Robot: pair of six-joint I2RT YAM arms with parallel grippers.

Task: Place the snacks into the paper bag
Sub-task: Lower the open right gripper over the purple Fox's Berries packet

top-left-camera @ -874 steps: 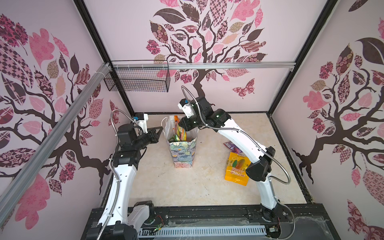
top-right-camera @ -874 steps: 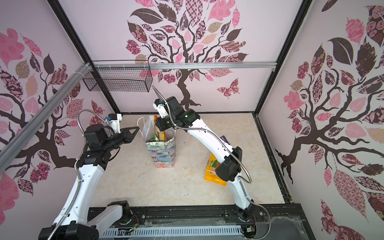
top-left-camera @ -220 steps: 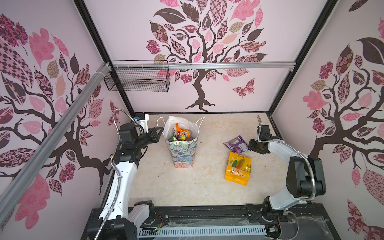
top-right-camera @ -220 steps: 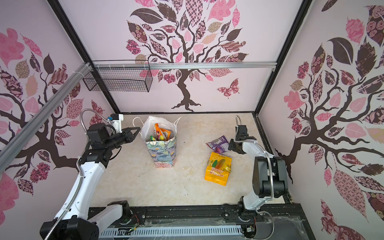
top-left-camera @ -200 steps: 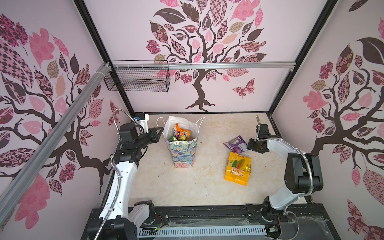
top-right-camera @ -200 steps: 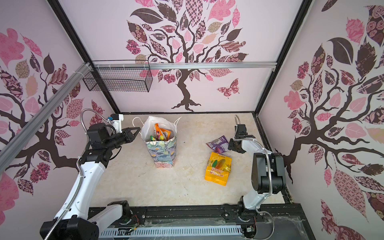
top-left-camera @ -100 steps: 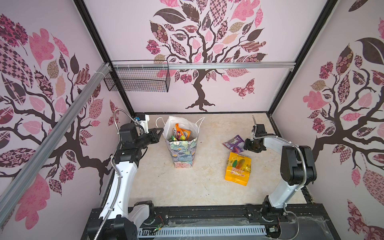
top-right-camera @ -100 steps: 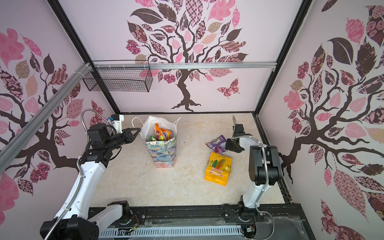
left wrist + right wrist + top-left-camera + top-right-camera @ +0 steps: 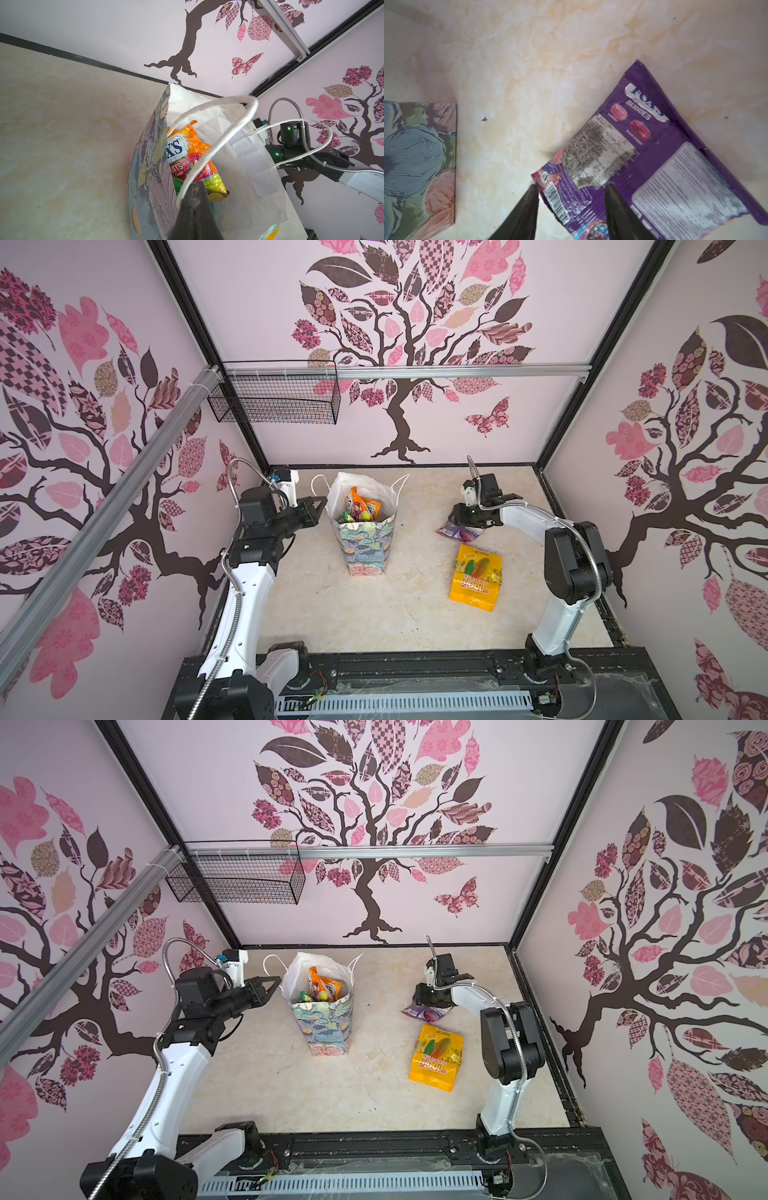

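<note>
The purple packet's barcode end (image 9: 556,202) lies at a slant across the fingers of the robot's right gripper, so next the right gripper turns and pinches that end of the packet from the paper bag's side (image 9: 444,533).
The paper bag (image 9: 365,543) (image 9: 326,1023) stands upright left of centre, its mouth open. Several snacks lie inside it, below the rim, an orange FOX'S packet (image 9: 365,506) (image 9: 187,149) topmost. My left gripper (image 9: 320,504) (image 9: 195,184) is shut at the bag's left rim, with the white cord handle (image 9: 218,145) running into its tips. A purple FOX'S berries packet (image 9: 457,533) (image 9: 654,145) lies flat at the right. My right gripper (image 9: 461,522) (image 9: 571,186) is open and low over it, its fingers astride the packet's barcode corner. A yellow packet (image 9: 476,576) (image 9: 436,1056) lies flat nearer the front.
A black wire basket (image 9: 274,398) hangs on the back wall above the left arm. Patterned walls close in the marble-look floor (image 9: 374,614) on three sides, and a black rail (image 9: 415,668) runs along the front.
My right gripper has moved left from beside the purple packet to over its corner. The left gripper and the bag have stayed put.
</note>
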